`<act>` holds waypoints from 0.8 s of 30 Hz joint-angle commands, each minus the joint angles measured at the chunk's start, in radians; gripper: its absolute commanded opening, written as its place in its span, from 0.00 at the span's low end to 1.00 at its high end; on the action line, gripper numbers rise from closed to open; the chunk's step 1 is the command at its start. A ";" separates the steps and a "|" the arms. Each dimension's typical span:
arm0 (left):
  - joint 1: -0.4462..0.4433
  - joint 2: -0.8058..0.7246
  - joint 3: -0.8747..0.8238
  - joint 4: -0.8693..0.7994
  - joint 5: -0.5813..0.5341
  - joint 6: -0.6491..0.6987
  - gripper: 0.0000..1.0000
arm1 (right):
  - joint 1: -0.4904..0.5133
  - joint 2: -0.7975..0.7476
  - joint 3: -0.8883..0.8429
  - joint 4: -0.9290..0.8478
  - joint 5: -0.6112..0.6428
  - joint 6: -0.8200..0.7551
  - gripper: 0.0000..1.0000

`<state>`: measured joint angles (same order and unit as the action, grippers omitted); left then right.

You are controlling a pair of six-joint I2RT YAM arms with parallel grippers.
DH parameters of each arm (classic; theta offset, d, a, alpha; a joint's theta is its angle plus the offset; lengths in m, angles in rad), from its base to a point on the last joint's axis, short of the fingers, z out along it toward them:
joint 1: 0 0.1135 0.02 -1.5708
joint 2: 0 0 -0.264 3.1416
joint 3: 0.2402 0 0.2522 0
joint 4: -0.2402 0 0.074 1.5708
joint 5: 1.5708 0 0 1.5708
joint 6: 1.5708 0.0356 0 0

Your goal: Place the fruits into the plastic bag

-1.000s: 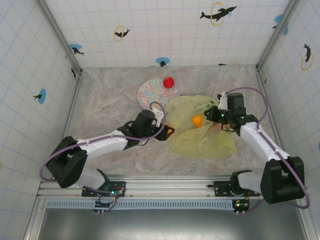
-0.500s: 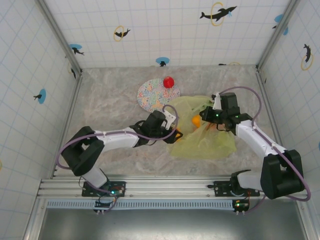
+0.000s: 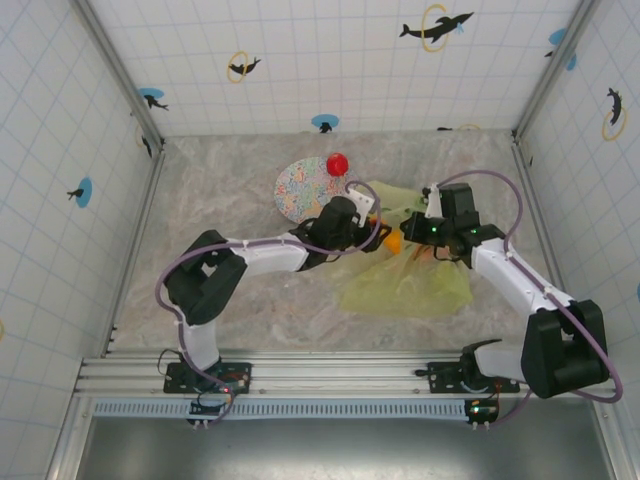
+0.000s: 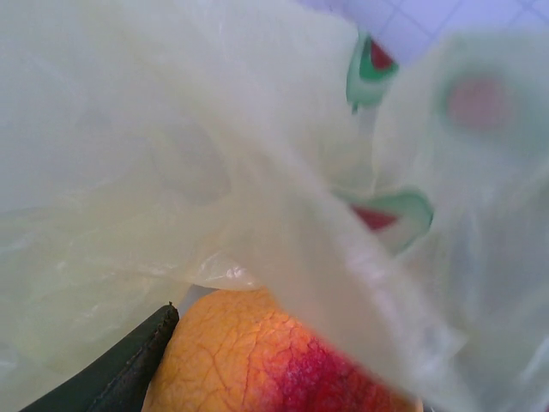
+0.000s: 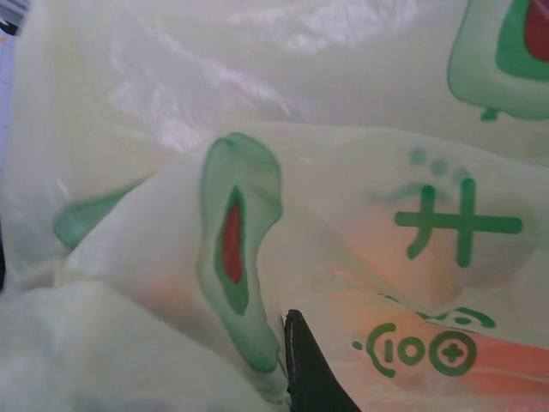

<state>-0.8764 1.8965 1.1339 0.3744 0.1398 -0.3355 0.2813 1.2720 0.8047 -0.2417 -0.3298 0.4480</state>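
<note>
I should keep moving the red-blushed fruit (image 4: 279, 360) inward with my left gripper, as it is under the bag's raised edge, until it reaches the orange (image 3: 393, 242), and then let it go.
The translucent yellow-green plastic bag (image 3: 412, 278) lies crumpled at centre right of the table. My left gripper (image 3: 374, 226) reaches into its mouth from the left, shut on an orange fruit with a red blush (image 4: 244, 352). One black finger (image 4: 120, 369) shows beside the fruit, and bag film (image 4: 214, 146) drapes over both. An orange (image 3: 395, 240) sits in the bag's mouth. My right gripper (image 3: 416, 231) is shut on the bag's upper edge; its dark finger (image 5: 310, 373) presses into the printed film (image 5: 360, 172). A red apple (image 3: 337, 162) rests on the patterned plate (image 3: 300, 190).
The round multicoloured plate lies just behind and left of the bag, close to my left forearm. Tiled walls enclose the marbled table (image 3: 220, 190) on three sides. Both arms meet over the bag's opening.
My left arm has stretched right and away, carrying its fruit from beside the bag into the bag's mouth. The right gripper has shifted slightly left, still holding the bag's edge.
</note>
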 commanded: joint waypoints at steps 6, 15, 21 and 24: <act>-0.004 0.146 0.141 0.118 -0.056 -0.121 0.56 | -0.051 -0.068 0.027 -0.029 0.008 -0.026 0.00; -0.008 0.290 0.290 0.165 -0.005 -0.234 0.61 | -0.063 -0.076 -0.001 0.006 -0.021 -0.005 0.00; -0.014 0.342 0.334 0.182 0.057 -0.246 0.71 | -0.081 -0.074 0.001 0.005 -0.026 -0.008 0.00; -0.015 0.331 0.329 0.191 0.087 -0.223 0.78 | -0.095 -0.076 -0.003 0.002 -0.030 -0.009 0.00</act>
<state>-0.8845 2.2250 1.4372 0.5144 0.1703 -0.5594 0.2001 1.2179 0.8047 -0.2592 -0.3466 0.4377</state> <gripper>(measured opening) 0.750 0.055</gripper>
